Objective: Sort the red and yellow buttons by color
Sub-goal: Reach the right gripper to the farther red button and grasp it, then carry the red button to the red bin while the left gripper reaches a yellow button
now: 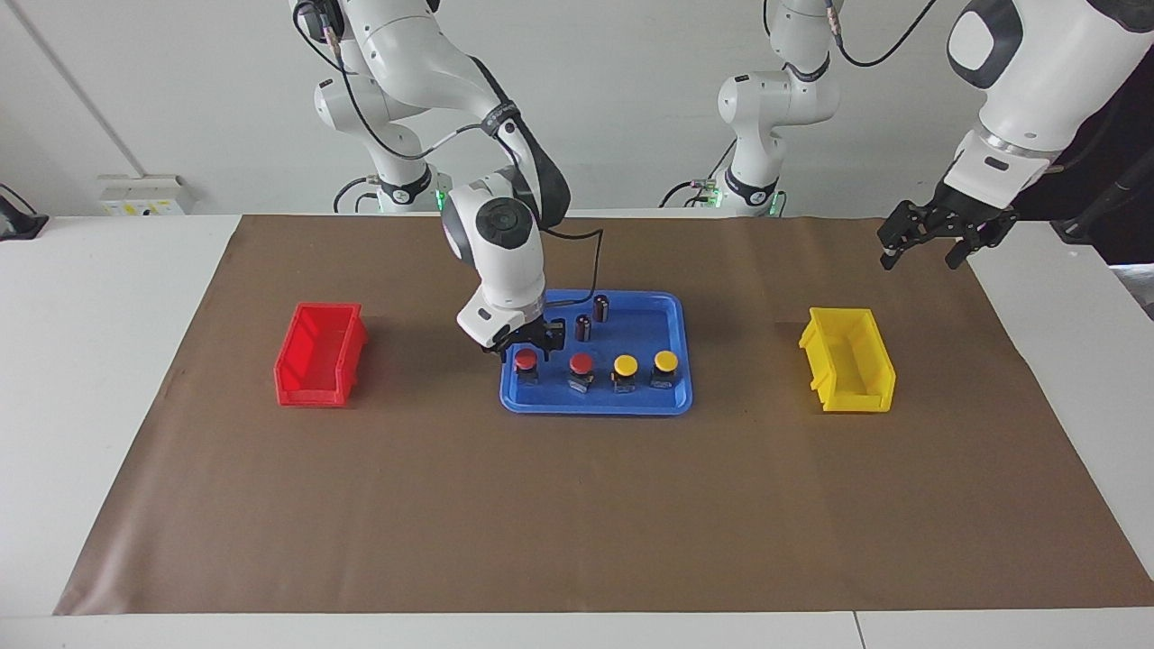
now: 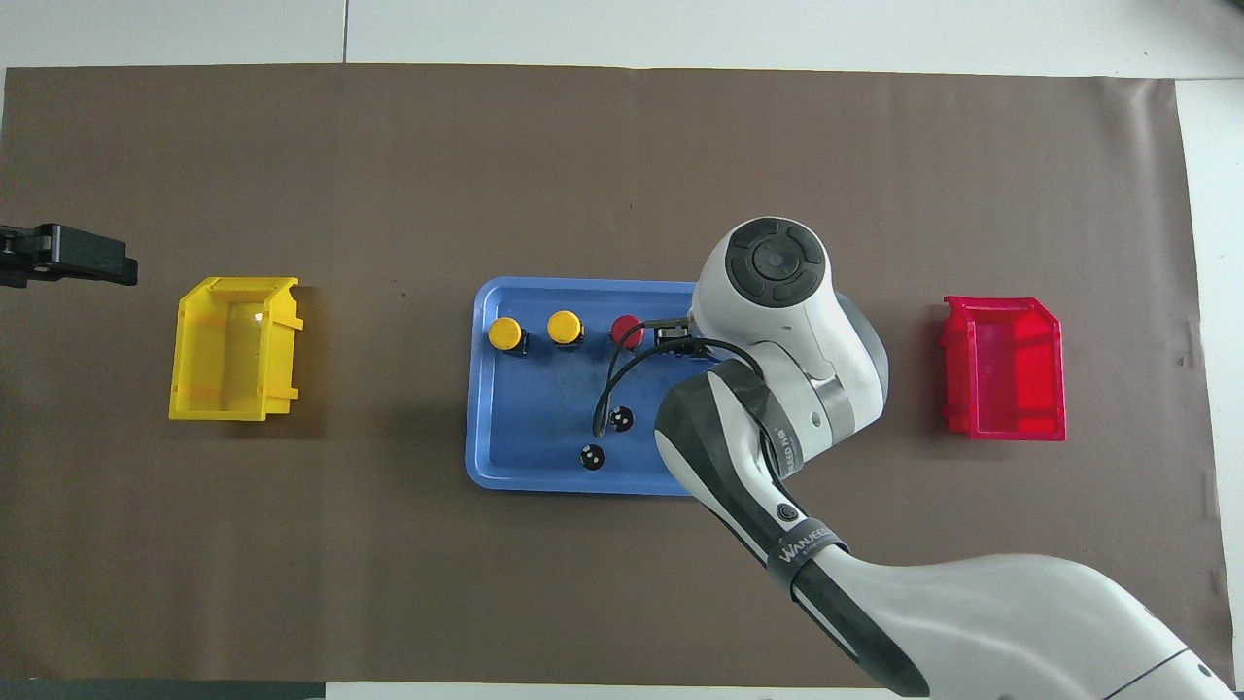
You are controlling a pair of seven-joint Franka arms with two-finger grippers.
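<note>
My gripper will bring the end red button up whole, cap and base together, when I lift it, because dark bases (image 2: 570, 344) peek out under the neighbouring buttons' caps.
Four buttons stand in a row in the blue tray (image 1: 685, 397). The two red ones (image 1: 525, 359) (image 1: 581, 362) are toward the right arm's end, the two yellow ones (image 1: 626, 365) (image 1: 665, 361) toward the left arm's end. My right gripper (image 1: 526, 342) is open and low over the end red button, a finger on each side of its cap. In the overhead view that button is hidden under the right wrist; the other red button (image 2: 626, 330) and both yellow ones (image 2: 564, 327) (image 2: 503, 333) show. My left gripper (image 1: 921, 254) is open and empty in the air, near the yellow bin (image 1: 849, 359).
A red bin (image 1: 320, 353) stands on the brown mat toward the right arm's end. Two dark cylinders with black, white-dotted tops (image 1: 601, 306) (image 1: 583, 326) stand in the tray, nearer to the robots than the buttons. The right arm's cable hangs over the tray.
</note>
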